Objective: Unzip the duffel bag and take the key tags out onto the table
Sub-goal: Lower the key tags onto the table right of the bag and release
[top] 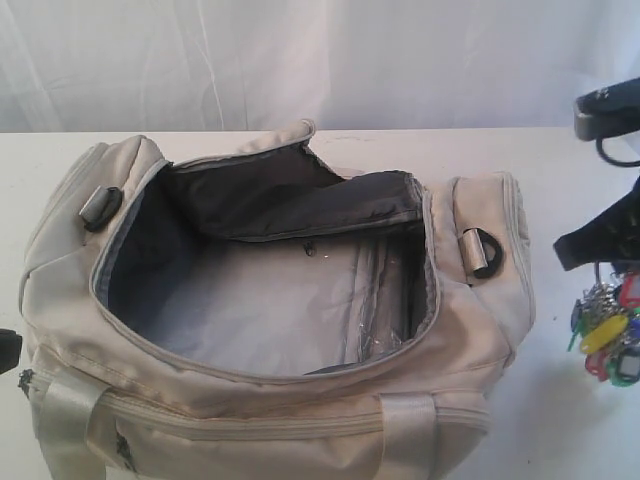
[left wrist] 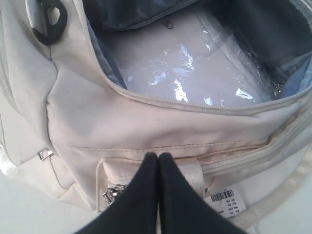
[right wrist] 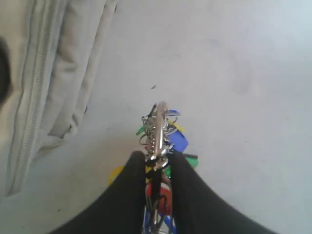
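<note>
The key tags (top: 607, 332) hang clear of the duffel bag's end, over open table. I should keep lowering my right gripper until they touch the table (top: 550, 390), and then release them.
The cream duffel bag (top: 270, 400) lies on the white table (top: 560, 170) with its top zipper undone and its grey lining showing. No tags show inside it. My right gripper (top: 600, 262) is to the right of the bag, shut on the bunch of key tags (top: 608, 330), which hangs below it over the table. In the right wrist view the fingers (right wrist: 185, 185) pinch the metal rings and coloured key tags (right wrist: 163, 127) beside the bag's end (right wrist: 44, 73). My left gripper (left wrist: 158, 157) is shut with nothing in it, close to the bag's front side by a strap.
Clear plastic (left wrist: 195, 73) covers the bag's floor. Black D-rings (top: 484, 250) sit at both ends of the bag. A barcode label (left wrist: 225, 201) hangs near the left gripper. A zipper pull (left wrist: 111, 194) lies by the strap. A white curtain backs the table.
</note>
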`<control>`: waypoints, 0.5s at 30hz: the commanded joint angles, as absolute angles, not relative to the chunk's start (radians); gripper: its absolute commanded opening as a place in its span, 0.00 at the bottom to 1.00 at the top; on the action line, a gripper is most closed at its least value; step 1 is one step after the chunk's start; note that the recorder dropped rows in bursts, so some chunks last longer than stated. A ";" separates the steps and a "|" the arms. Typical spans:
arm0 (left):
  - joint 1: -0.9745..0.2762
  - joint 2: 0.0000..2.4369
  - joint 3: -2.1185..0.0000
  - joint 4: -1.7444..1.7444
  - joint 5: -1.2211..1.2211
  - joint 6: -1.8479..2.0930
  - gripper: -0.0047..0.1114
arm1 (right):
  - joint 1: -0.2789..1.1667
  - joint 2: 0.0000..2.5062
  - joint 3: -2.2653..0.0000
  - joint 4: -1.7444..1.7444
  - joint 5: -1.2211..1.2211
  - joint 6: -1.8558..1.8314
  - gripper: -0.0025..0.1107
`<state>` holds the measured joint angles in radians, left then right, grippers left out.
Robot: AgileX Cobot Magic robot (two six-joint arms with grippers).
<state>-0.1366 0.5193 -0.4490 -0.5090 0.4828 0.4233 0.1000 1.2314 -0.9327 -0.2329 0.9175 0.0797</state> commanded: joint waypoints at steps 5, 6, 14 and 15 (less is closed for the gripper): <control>-0.142 0.512 -0.443 -0.530 0.492 0.421 0.04 | 0.070 1.417 -0.921 0.058 0.768 -0.112 0.02; -0.142 0.512 -0.443 -0.530 0.492 0.421 0.04 | 0.070 1.431 -0.921 0.077 0.756 -0.112 0.02; -0.142 0.512 -0.443 -0.530 0.492 0.421 0.04 | 0.070 1.549 -0.921 0.228 0.682 -0.155 0.02; -0.142 0.512 -0.443 -0.530 0.492 0.421 0.04 | 0.070 1.557 -0.921 0.230 0.688 -0.153 0.02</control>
